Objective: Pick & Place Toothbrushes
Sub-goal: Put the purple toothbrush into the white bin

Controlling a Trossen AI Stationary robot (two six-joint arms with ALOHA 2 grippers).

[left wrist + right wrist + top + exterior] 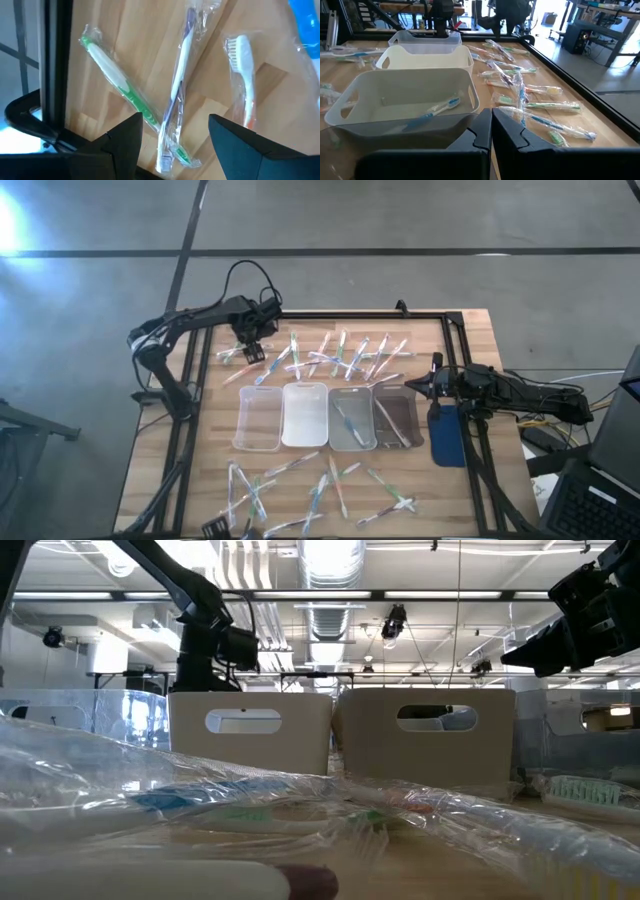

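Observation:
The purple toothbrush's middle [177, 82] is clear of the green toothbrush [120, 81] and lined up with the gap between the fingers, so my left gripper should keep going down and close there.
Wrapped toothbrushes lie scattered in a far row [340, 355] and a near row [310, 485] on the wooden table. My left gripper [250, 352] hangs open over the far row's left end, pointing steeply down. In its wrist view its fingers [175, 145] stand on either side of a purple toothbrush [179, 80] that crosses a green one [117, 82]; a red-and-white one [242, 70] lies beside them. It touches none of them. My right gripper [432, 387] waits shut at the table's right side, its fingers [491, 132] together.
Several trays [305, 415] stand side by side mid-table; one [400, 100] holds a blue toothbrush [432, 112]. A black frame rail [55, 65] runs along the table's left edge close to my left gripper. A blue pad [447, 435] lies under my right arm.

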